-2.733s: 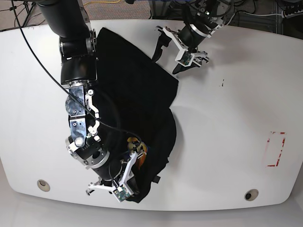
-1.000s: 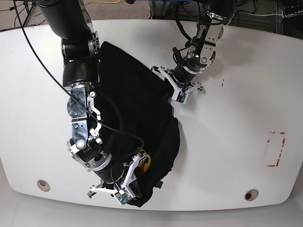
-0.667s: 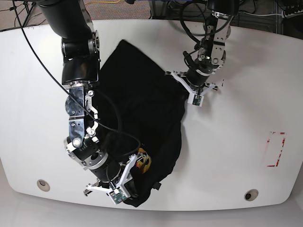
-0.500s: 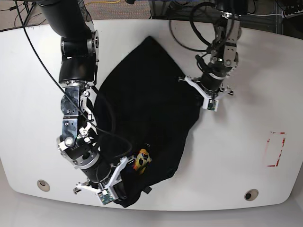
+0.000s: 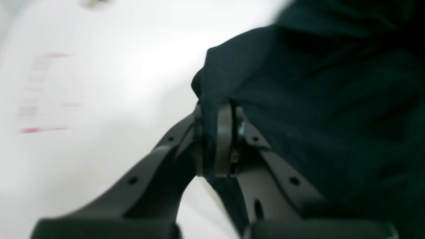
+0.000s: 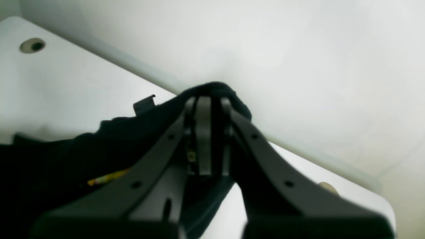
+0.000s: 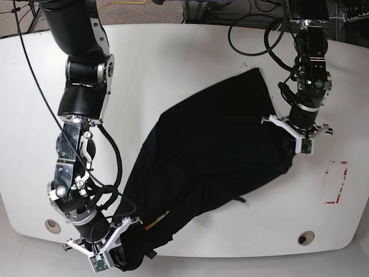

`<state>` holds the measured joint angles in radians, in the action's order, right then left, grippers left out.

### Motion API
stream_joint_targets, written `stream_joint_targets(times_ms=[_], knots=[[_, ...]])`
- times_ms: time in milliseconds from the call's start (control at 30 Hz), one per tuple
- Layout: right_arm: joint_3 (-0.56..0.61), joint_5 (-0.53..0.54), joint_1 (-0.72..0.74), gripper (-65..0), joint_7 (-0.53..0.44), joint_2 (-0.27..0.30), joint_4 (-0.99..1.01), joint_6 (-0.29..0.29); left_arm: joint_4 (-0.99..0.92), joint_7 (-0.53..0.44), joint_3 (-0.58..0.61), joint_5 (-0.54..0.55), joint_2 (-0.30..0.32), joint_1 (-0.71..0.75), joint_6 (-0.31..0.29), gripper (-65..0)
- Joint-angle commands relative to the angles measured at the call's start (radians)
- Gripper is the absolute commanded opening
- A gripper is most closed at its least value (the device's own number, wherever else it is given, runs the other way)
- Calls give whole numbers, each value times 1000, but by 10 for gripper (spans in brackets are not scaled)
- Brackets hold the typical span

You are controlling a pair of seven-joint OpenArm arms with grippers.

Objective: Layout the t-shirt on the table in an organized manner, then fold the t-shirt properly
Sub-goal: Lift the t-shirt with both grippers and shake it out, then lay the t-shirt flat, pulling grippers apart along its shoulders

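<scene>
I should pull the t-shirt's end toward the red-outlined rectangle (image 7: 336, 182) with my left gripper before both grippers pull it back flat, because the t-shirt slants bunched (image 7: 199, 144) between my grippers.
The black t-shirt (image 7: 207, 156) hangs stretched in a diagonal band across the white table (image 7: 190, 52), from front left to back right. My left gripper (image 7: 295, 138) is shut on its right-hand edge; in the left wrist view the left gripper (image 5: 215, 109) pinches a fold of the t-shirt (image 5: 315, 99). My right gripper (image 7: 109, 257) is shut on the low front-left end near the table's front edge. In the right wrist view the right gripper (image 6: 207, 99) clamps a bunched hem of the t-shirt (image 6: 66, 159). Only a yellow sliver of print (image 7: 155, 222) shows.
A red-outlined rectangle (image 7: 336, 182) marks the table at the right, close to the left gripper. Round grommet holes sit at the front left (image 7: 52, 225) and front right (image 7: 305, 238). Cables and equipment lie beyond the table's back edge.
Both grippers have drawn apart, each now holding cloth: the left one went right and down, the right one toward the front-left edge. The t-shirt has swung from lying stretched back to front into a long diagonal.
</scene>
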<state>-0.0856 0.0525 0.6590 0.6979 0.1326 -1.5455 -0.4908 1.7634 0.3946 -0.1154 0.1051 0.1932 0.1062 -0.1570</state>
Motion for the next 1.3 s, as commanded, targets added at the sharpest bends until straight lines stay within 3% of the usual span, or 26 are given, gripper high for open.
stream_joint_targets(times_ms=[0,167,367,567,700,867,1267], knots=[[-16,10,87,-650,-37,5,18,8,68,25,-37,5,10,-72,6,-650],[-27,8,173,-650,-36,39,84,8,142,134,-103,6,9,-170,0,-650],[-30,10,282,-650,-33,49,132,8,200,269,-197,40,13,-323,-105,-650],[-30,13,333,-650,-31,104,126,8,215,439,-315,89,13,-486,-154,-650],[-32,19,325,-650,-13,143,122,7,209,496,-347,92,18,-530,-206,-650],[-90,20,215,-650,22,163,50,2,208,502,-352,94,30,-481,-255,-650],[-224,20,-249,-650,18,137,-120,1,204,499,-352,95,1,-205,-266,-650]])
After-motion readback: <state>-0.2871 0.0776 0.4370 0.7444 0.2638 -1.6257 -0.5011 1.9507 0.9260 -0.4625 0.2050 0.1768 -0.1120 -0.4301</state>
